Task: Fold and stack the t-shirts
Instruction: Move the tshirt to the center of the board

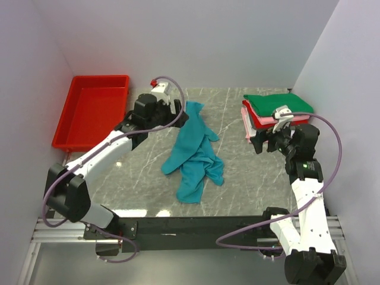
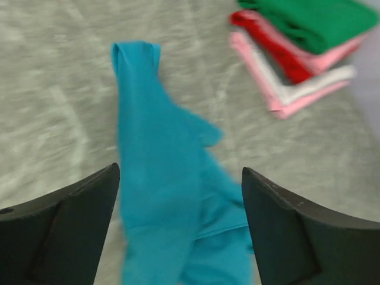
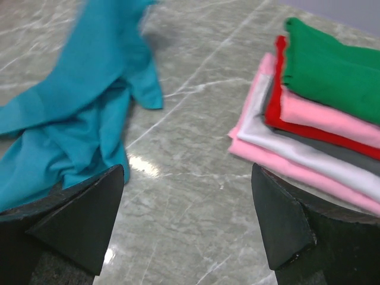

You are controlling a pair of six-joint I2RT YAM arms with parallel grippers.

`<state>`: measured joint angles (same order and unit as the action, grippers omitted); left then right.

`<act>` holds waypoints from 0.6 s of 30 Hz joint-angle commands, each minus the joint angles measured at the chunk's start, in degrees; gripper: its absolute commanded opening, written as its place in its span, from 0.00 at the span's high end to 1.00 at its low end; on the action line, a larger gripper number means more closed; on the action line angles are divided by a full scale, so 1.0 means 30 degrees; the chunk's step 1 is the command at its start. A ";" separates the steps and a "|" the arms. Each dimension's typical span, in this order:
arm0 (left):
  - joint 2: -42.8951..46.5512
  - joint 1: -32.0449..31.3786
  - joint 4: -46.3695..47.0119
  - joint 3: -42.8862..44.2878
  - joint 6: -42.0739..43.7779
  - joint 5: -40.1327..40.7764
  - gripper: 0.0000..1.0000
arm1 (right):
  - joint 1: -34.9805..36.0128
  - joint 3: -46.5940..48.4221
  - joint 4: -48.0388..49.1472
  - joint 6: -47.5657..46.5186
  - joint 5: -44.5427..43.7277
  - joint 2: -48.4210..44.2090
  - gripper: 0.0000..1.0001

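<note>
The teal shirt's near end (image 1: 190, 191) lies clear of the stack, so my right gripper goes on toward that end and closes on its cloth (image 1: 195, 185).
A teal t-shirt (image 1: 193, 151) lies crumpled and stretched out in the middle of the table. It also shows in the left wrist view (image 2: 154, 154) and the right wrist view (image 3: 77, 101). A stack of folded t-shirts (image 1: 270, 116) sits at the back right, with a green shirt (image 1: 278, 102) on top and red, pink and whitish ones beneath (image 3: 320, 124). My left gripper (image 1: 180, 113) is open just above the teal shirt's far end (image 2: 180, 172). My right gripper (image 1: 264, 142) is open and empty over bare table between the teal shirt and the stack (image 3: 187, 172).
A red plastic tray (image 1: 92, 110) stands at the back left, beside the left arm. White walls close in the table on the left, back and right. The grey marble tabletop (image 1: 237, 172) ends at a dark front rail.
</note>
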<state>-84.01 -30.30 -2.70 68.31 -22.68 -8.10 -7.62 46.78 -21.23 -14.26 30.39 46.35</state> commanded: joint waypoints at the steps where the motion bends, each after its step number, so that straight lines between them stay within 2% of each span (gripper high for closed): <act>1: 0.2861 0.0111 0.0549 -0.0736 0.2868 0.3982 0.10 | -0.0069 -0.0213 -0.0829 -0.2594 0.4062 0.0370 0.08; 4: 0.4415 0.0169 -0.0591 -0.1295 0.3749 0.4399 0.05 | -0.0098 -0.0243 -0.1855 -0.3973 0.5831 0.0868 0.10; 8: 0.6171 0.0229 -0.2115 -0.2612 0.4540 0.1160 0.06 | 0.0048 -0.0389 -0.2589 -0.4767 0.7561 0.1453 0.10; 13: 0.7171 0.0199 -0.3200 -0.4634 0.4483 -0.1867 0.10 | 0.0925 -0.0244 -0.2794 -0.4709 0.7682 0.2507 0.10; 18: 0.6384 0.0199 -0.3641 -0.5602 0.3229 -0.3915 0.14 | 0.2448 -0.0068 -0.3205 -0.4914 0.6923 0.4090 0.10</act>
<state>-63.59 -29.61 -12.01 52.58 -11.29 -12.97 -2.50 45.63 -29.65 -27.59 50.74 57.08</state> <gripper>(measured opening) 0.864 0.902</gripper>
